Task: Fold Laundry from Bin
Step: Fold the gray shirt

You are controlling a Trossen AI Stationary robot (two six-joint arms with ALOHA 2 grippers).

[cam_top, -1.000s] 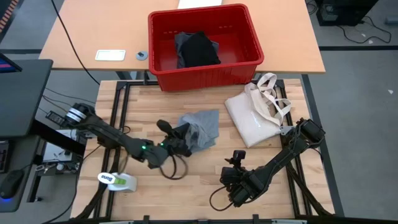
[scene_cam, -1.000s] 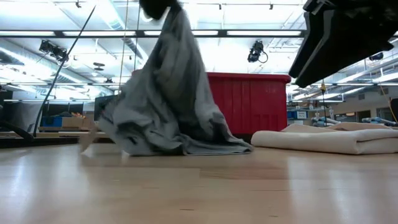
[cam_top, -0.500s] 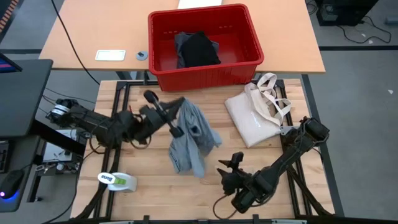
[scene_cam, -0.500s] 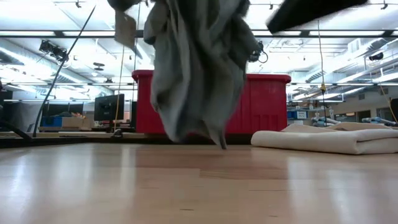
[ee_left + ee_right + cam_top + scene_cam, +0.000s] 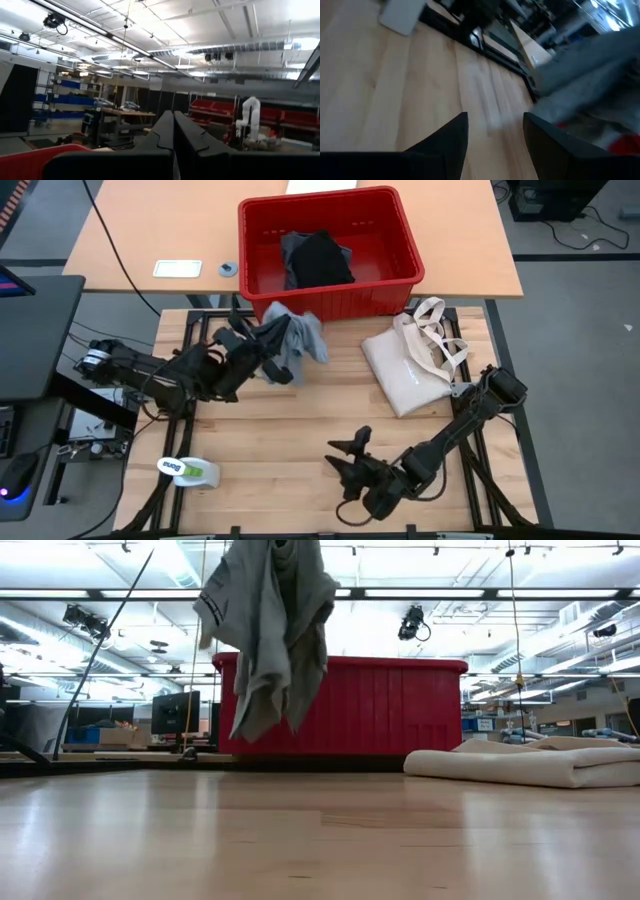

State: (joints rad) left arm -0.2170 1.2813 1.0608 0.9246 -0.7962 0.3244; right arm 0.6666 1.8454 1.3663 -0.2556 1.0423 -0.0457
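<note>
The light grey T-shirt is hanging in a slack heap [image 5: 298, 335]. I expect its lower part [image 5: 294, 365] to stay wrinkled when I pull its upper edge between my grippers.
A light grey T-shirt [image 5: 298, 340] hangs bunched in the air just in front of the red bin [image 5: 400, 232], with my left gripper [image 5: 270, 335] shut on it. In the low view the shirt [image 5: 268, 630] dangles from above the picture, clear of the table. In the bin lies a black garment [image 5: 322, 260] on another dark cloth. My right gripper [image 5: 345, 455] stands open over the table's near middle, nothing between its fingers [image 5: 450, 135]. My left gripper is shut on a thin pinch of the T-shirt [image 5: 283, 328]. The cloth itself covers the place of contact from above. The shut fingers [image 5: 165, 130] slant upward, and in the high view cloth shows past them. The shirt hangs slack below, lifted clear of the table.
A cream tote bag [image 5: 412, 365] lies on the table's right, near the bin. A small white and green object [image 5: 190, 470] sits near the front left corner. Bare wood spreads across the table's middle [image 5: 300, 420]. A white card [image 5: 177, 268] lies on the far desk.
My left gripper has risen and gone toward the table's far edge and the bin, rolling as it went. The T-shirt, with its lower part on the table before, is lifted clear and hangs. My right gripper has moved toward the table's left and a little up, staying open.
</note>
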